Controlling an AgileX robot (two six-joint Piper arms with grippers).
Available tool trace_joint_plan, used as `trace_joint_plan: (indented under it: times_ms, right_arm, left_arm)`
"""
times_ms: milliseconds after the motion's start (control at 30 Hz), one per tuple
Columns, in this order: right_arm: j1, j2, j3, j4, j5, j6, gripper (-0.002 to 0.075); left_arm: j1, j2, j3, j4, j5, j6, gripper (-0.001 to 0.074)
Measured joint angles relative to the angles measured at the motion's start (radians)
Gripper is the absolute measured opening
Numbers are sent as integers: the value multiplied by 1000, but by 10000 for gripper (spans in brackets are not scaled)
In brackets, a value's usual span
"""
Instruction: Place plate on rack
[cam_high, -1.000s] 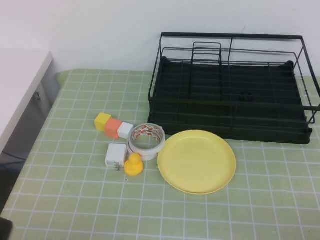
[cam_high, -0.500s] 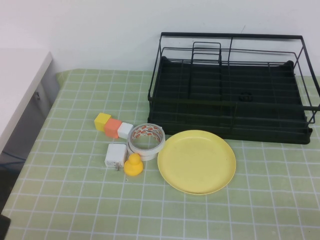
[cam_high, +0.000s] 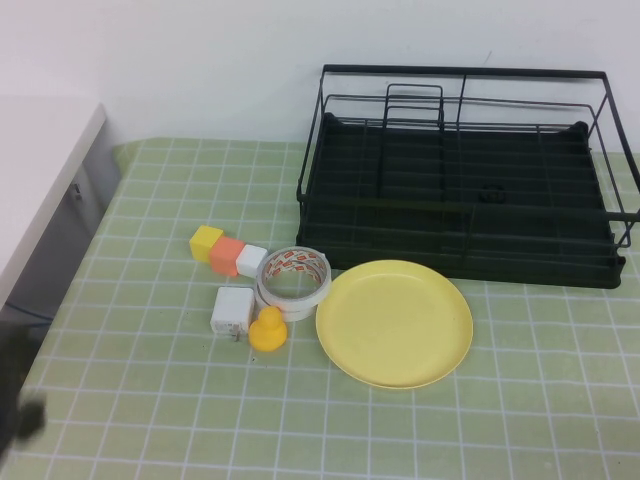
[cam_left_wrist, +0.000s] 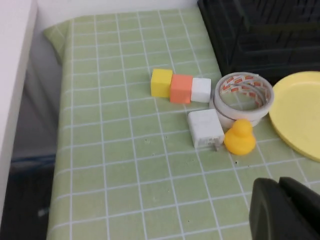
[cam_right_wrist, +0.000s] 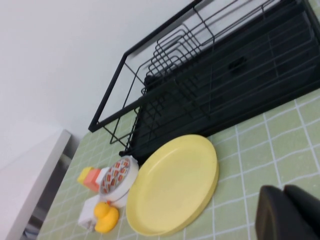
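Observation:
My left gripper is moving toward the plate's rim (cam_high: 324, 348), and open cloth (cam_high: 305, 347) lies between the duck and that rim. The gripper should keep going until its fingers are on both sides of the plate's rim, then close.
The pale-yellow plate (cam_high: 394, 323) lies flat on the green checked cloth, just in front of the black wire rack (cam_high: 460, 262). The rack holds nothing. The plate also shows in the left wrist view (cam_left_wrist: 300, 112) and the right wrist view (cam_right_wrist: 172, 182), and so does the rack (cam_left_wrist: 260, 30) (cam_right_wrist: 215, 85). My left gripper (cam_left_wrist: 279, 184) is shut and empty, above the cloth near the table's front left, short of the duck. Its arm is a dark blur at the high view's left edge (cam_high: 18, 400). My right gripper (cam_right_wrist: 283, 191) is shut and empty, to the right of the plate.
Left of the plate stand a tape roll (cam_high: 292, 280), a small yellow duck (cam_high: 267, 329), a white charger (cam_high: 231, 311) and yellow, orange and white cubes (cam_high: 228, 252). A white counter (cam_high: 40, 170) borders the table's left side. A white wall is behind the rack.
A dark blur of my left arm has risen into the bottom left of the high view. The plate and the other objects have not moved.

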Motion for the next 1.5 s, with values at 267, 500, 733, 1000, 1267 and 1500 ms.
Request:
trace_joint_plan:
  times_ms: [267,500,733,1000,1267,1500]
  right_arm:
    - [0,0,0,0,31,0,11]
    - [0,0,0,2,31,0,11]
    - [0,0,0,2,33,-2,11]
    - [0,0,0,2,35,-2,11]
    - [0,0,0,2,37,-2,11]
    - [0,0,0,-14,39,-2,11]
  left_arm:
    - [-10,430,-354,-14,197,32,-1]
    - [-122,706,-497,-26,237,19,-1]
    - [-297,973,-627,-32,213,-87,24]
    - [-382,1270,-816,-57,266,-189,477]
    - [-384,1468,-877,-57,67,-354,461]
    - [-384,1550,-888,-61,-22,-380,439]
